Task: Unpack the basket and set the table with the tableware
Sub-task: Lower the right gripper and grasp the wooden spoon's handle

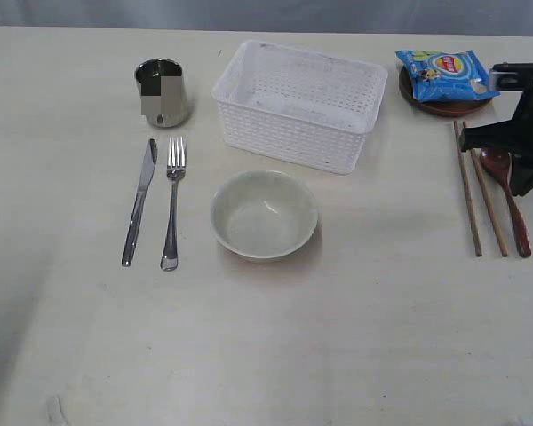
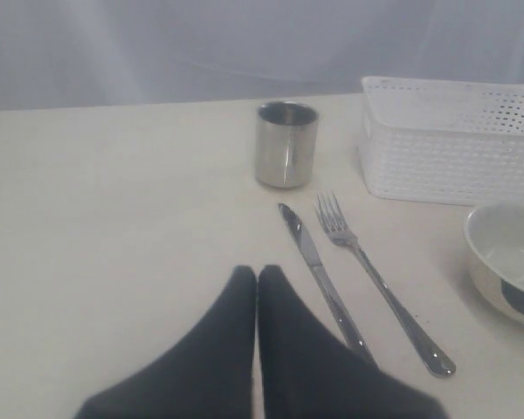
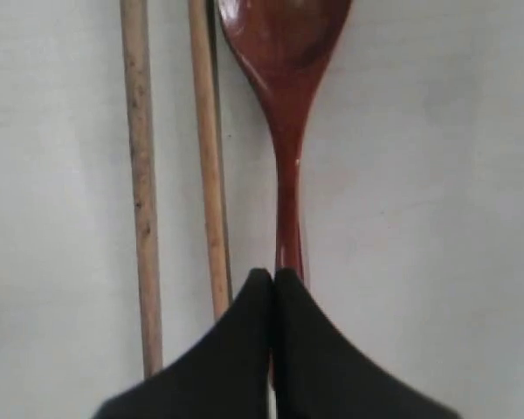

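Note:
Next, my right gripper opens, because it is hovering closed above the spoon's handle (image 1: 517,218). It should then go down around the spoon's handle and carry the spoon into the cream bowl (image 1: 265,215).
The white basket (image 1: 284,142) stands empty at the back middle of the table (image 1: 355,346). Left of it are the steel cup (image 1: 163,91), knife (image 1: 140,202) and fork (image 1: 172,204); the cream bowl (image 1: 265,215) sits in front of it. On the right lie two chopsticks (image 1: 478,191) and the reddish-brown spoon (image 1: 513,209). My right gripper (image 3: 273,272) is shut and empty, hovering over the spoon's handle (image 3: 288,175) beside the chopsticks (image 3: 205,157). My left gripper (image 2: 257,271) is shut and empty, near the knife (image 2: 319,271) and fork (image 2: 375,279); it is outside the exterior view.
A blue chip packet (image 1: 444,74) lies on the small brown plate (image 1: 444,109) at the back right, just behind the right arm (image 1: 531,124). The table's far edge meets a grey backdrop.

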